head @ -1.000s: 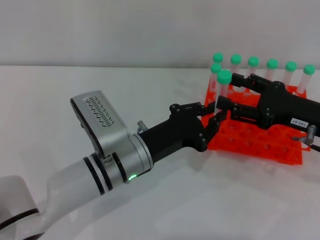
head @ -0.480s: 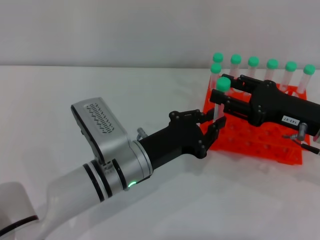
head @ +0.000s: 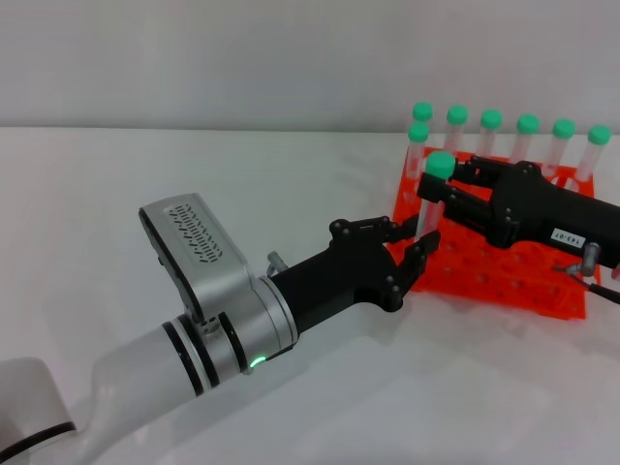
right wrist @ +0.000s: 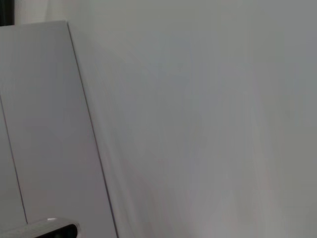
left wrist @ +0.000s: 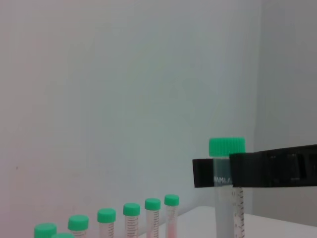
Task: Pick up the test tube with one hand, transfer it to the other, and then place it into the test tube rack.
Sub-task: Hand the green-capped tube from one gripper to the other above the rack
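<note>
The test tube's lower end is between the left gripper's closed fingers, so the left gripper should open and move back before the right gripper takes the tube to the rack.
The test tube, clear with a green cap, stands upright between the fingers of my right gripper, the bulky black one with a white label, which is closing on it just below the cap. It hangs at the near left corner of the orange-red test tube rack. My left gripper, the black claw, is closed on the tube's lower end and still holds it. In the left wrist view the test tube shows between the right gripper's black fingers.
Several green-capped tubes stand in the rack's back row; they also show in the left wrist view. The rack's front rows show open holes. The white table stretches to the left. The right wrist view shows only a pale wall.
My left gripper has not yet let go of the tube or drawn back from it. My right gripper has started to close on the tube.
</note>
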`<state>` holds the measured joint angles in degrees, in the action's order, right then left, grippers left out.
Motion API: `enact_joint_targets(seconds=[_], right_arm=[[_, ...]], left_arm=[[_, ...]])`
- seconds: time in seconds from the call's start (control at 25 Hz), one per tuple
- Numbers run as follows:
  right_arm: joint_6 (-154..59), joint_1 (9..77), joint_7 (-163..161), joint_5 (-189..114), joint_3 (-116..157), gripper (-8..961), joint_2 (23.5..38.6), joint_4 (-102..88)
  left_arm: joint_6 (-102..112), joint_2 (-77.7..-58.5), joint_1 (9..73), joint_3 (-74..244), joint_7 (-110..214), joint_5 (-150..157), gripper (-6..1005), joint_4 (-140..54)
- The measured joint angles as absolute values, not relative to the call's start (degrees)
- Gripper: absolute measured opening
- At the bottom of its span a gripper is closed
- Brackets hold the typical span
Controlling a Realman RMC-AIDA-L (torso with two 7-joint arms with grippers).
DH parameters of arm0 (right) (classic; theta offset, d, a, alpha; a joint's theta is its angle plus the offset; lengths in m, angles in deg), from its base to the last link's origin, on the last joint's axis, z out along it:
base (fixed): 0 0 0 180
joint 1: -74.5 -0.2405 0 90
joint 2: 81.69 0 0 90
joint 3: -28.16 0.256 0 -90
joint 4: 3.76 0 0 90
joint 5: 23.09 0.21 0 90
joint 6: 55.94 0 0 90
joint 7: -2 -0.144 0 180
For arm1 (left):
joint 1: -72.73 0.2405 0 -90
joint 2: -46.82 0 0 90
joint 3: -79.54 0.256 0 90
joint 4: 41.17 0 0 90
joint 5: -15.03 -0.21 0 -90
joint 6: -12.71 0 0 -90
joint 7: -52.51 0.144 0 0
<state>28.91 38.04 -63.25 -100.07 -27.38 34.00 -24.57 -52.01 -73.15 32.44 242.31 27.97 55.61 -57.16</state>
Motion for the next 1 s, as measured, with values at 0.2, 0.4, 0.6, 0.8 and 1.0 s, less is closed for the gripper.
enact_joint_targets(seconds=[0.2, 0.4, 0.6, 0.8, 1.0], right_arm=[[28.8, 38.2, -63.2, -100.1, -27.4, 372, 34.08, -24.6], [29.1, 38.5, -62.9, -100.0, -27.4, 326, 34.07, -24.6], [29.1, 38.6, -62.9, -99.9, -27.4, 250, 34.0, -24.6], [29.3, 39.0, -62.8, -99.9, -27.4, 247, 33.98, -24.9], [29.7, 39.2, -62.8, -99.9, -27.4, 245, 34.02, -25.0]], left_arm=[[-51.9, -73.15, 32.5, 242.3, 28.0, 54.9, 266, -57.2], [-51.8, -73.15, 32.8, 242.1, 28.0, 54.9, 269, -57.3], [-51.8, -73.15, 32.9, 241.9, 28.0, 54.8, 272, -57.3], [-51.8, -73.15, 32.9, 241.9, 28.0, 55.0, 276, -57.3], [-51.7, -73.16, 32.9, 241.9, 28.2, 55.3, 279, -57.3]])
